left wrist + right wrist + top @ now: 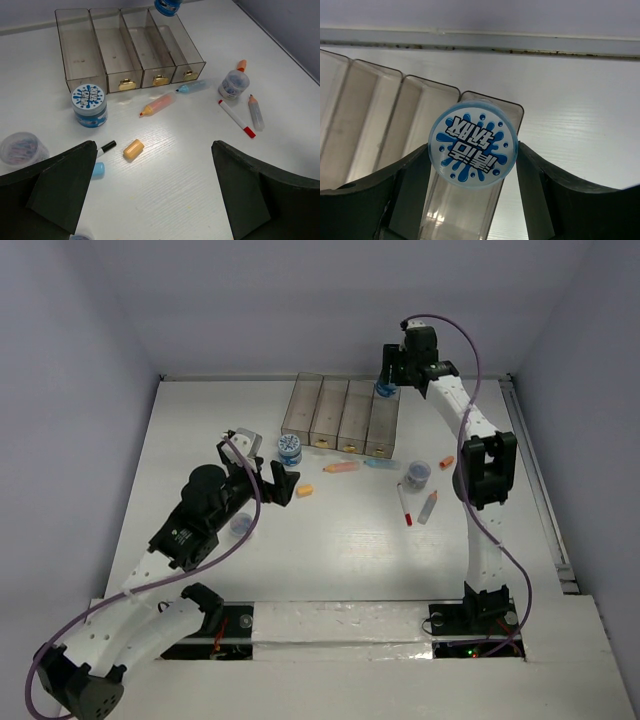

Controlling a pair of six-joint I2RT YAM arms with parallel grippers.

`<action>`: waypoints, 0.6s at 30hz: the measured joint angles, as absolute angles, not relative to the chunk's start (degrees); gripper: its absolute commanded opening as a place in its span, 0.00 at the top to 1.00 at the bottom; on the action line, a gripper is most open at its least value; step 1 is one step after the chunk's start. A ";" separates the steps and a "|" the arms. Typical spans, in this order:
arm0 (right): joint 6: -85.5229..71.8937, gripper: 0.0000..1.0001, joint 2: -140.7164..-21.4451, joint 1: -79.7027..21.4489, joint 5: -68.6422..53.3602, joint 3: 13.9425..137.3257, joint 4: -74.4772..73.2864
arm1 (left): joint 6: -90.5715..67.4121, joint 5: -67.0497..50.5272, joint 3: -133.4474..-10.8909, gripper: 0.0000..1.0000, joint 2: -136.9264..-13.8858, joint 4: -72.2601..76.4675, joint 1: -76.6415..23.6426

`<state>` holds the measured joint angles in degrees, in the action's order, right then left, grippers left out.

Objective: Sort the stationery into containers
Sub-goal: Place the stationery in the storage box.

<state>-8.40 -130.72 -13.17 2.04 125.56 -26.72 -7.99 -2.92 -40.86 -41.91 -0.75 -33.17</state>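
I should keep my right gripper lowering the blue-patterned jar (473,143), which hangs lid up over the empty container's far end (385,402), until it stands inside, then let go.
My right gripper (473,167) is shut on a round blue-patterned jar (473,150) and holds it above the far end of the rightmost of the containers (445,210). From above, the jar (384,390) hangs at the back of the row of bins (340,415). My left gripper (154,150) stands open over the table with nothing between its fingers. An orange cap (133,149), a black and white pen (106,147) and a blue cap (98,170) lie just ahead of it. A second blue-patterned jar (89,105) stands before the leftmost bin (75,45).
An orange marker (158,104) and a blue marker (192,87) lie in front of the bins. To the right are a clear jar (234,84), a red and white pen (236,118), a clear marker (255,112) and an orange cap (242,65). Another clear jar (22,148) sits far left.
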 measured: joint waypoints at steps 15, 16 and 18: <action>-5.13 0.42 -135.52 -13.54 2.76 125.89 -26.68 | -8.03 -2.42 -41.30 0.01 -45.01 -1.19 -31.38; -5.10 0.36 -135.83 -13.58 2.76 125.97 -26.63 | -8.05 -2.33 -41.30 0.01 -45.01 -1.19 -31.38; -5.08 0.06 -136.27 -13.58 2.76 126.10 -26.65 | -8.10 -2.26 -41.30 0.01 -45.01 -1.17 -31.38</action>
